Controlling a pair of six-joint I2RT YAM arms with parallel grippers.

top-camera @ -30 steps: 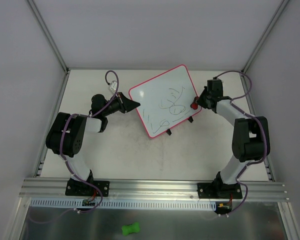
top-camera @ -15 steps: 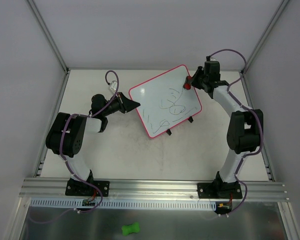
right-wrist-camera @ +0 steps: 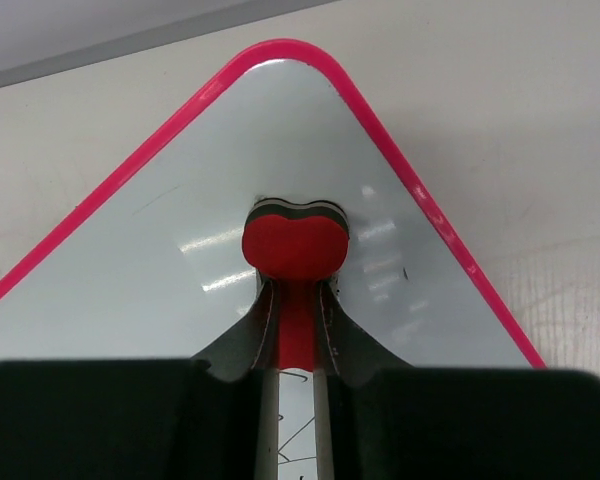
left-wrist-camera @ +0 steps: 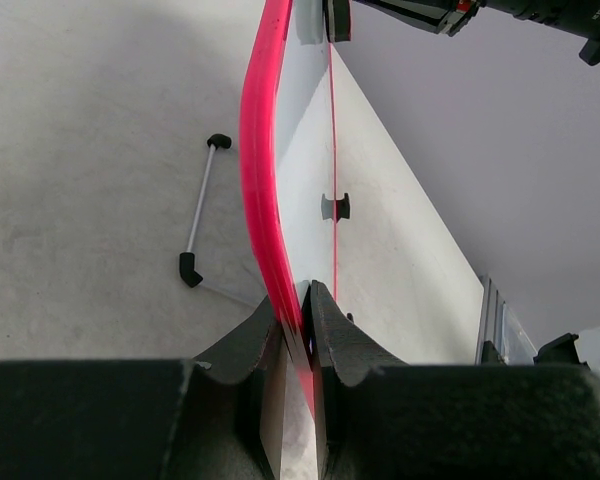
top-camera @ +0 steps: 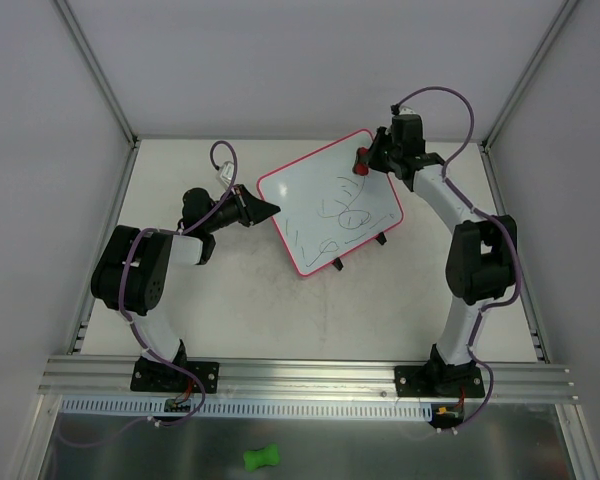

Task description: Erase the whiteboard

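The robot's right gripper should pull the eraser back over the dark marks [top-camera: 338,208] toward the left gripper, because the eraser sits at the whiteboard's far corner [top-camera: 363,139] past the scribbles.
The whiteboard [top-camera: 315,215] is a white board with a pink-red frame, lying tilted on the table, with dark scribbles [top-camera: 345,213] across its middle. My left gripper [top-camera: 273,209] is shut on its left edge; in the left wrist view the pink frame [left-wrist-camera: 261,200] runs edge-on into my closed left gripper [left-wrist-camera: 298,325]. My right gripper [top-camera: 365,165] is shut on a small red bone-shaped eraser [top-camera: 361,167] at the board's far corner. In the right wrist view the eraser [right-wrist-camera: 294,246] rests on the white surface [right-wrist-camera: 160,280], held by my right gripper [right-wrist-camera: 296,300].
Two black clips [top-camera: 380,240] stick out from the board's near edge. A thin rod with black ends [left-wrist-camera: 199,212] lies on the table under the board. A green bone-shaped eraser [top-camera: 262,458] lies below the front rail. White walls enclose the table.
My right gripper has carried the red eraser from the board's right edge up and left to its far corner. The left gripper and the board have not moved.
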